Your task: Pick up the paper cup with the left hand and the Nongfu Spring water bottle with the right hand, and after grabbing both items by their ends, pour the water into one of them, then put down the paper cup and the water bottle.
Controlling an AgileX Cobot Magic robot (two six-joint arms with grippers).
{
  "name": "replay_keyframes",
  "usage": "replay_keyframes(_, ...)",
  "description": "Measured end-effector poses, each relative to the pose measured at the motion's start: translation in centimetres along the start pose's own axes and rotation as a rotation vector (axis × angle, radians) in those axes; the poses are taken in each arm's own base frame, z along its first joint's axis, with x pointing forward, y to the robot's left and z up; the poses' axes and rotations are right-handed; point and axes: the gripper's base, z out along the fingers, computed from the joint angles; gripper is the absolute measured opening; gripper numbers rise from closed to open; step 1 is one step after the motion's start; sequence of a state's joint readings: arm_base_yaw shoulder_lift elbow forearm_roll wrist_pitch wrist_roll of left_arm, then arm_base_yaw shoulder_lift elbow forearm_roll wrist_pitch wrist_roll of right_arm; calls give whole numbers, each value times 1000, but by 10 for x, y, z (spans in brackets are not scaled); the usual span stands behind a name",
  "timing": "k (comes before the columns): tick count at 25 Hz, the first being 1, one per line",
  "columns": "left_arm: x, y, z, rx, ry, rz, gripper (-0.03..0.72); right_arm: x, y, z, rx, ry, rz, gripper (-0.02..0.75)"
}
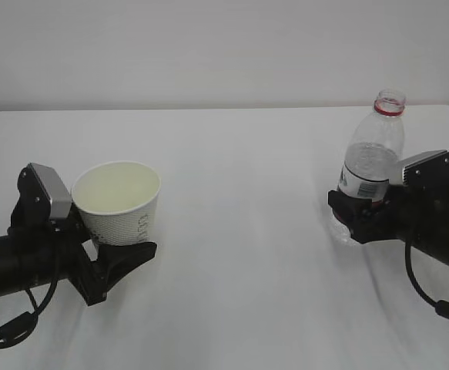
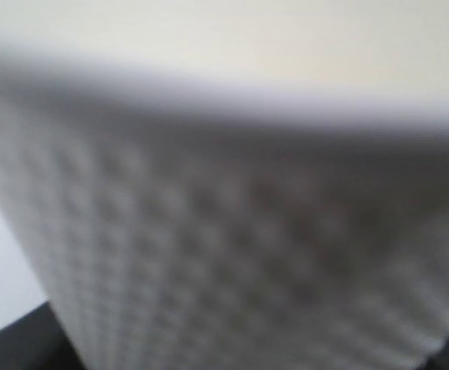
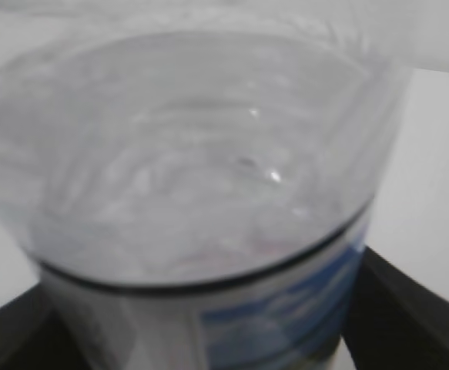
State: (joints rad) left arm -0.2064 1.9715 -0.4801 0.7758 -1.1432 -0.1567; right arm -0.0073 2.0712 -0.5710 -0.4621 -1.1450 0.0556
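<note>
The water bottle (image 1: 368,168) will pour a thin stream when I tip it, because the bottle's neck is open and a waterline (image 1: 373,146) shows below the bottle's shoulder.
The paper cup (image 1: 120,202) is white with ribbed sides and a cream inside that looks empty. My left gripper (image 1: 120,250) is shut on its lower part, one black finger (image 1: 132,256) in front of the base. The cup wall (image 2: 232,231) fills the left wrist view, blurred. The Nongfu Spring water bottle (image 1: 372,158), clear with a red neck ring and no cap, stands at the right. My right gripper (image 1: 355,220) is open around its lower half, one finger (image 3: 409,308) close on each side of the bottle (image 3: 201,193). I can make out the water.
The white table (image 1: 239,231) stretches between the two arms, about a cup's width several times over. A pale wall rises behind the table's far edge (image 1: 209,108). Black cables (image 1: 432,297) hang from both arms near the front.
</note>
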Motion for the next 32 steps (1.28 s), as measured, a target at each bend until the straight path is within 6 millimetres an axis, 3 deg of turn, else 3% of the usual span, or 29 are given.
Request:
replay_keyframes(11,0,0,0,0,0,0,535,-3,2,3,-37,-10,-24,536)
replay_keyframes(23,0,-11,3,84,10,36,534,-2,11,2,-133,-7,-69,530)
replay_keyframes(32,0,-18,5,123,15,31,534,-31,13,-8,-159,-39,-121,529)
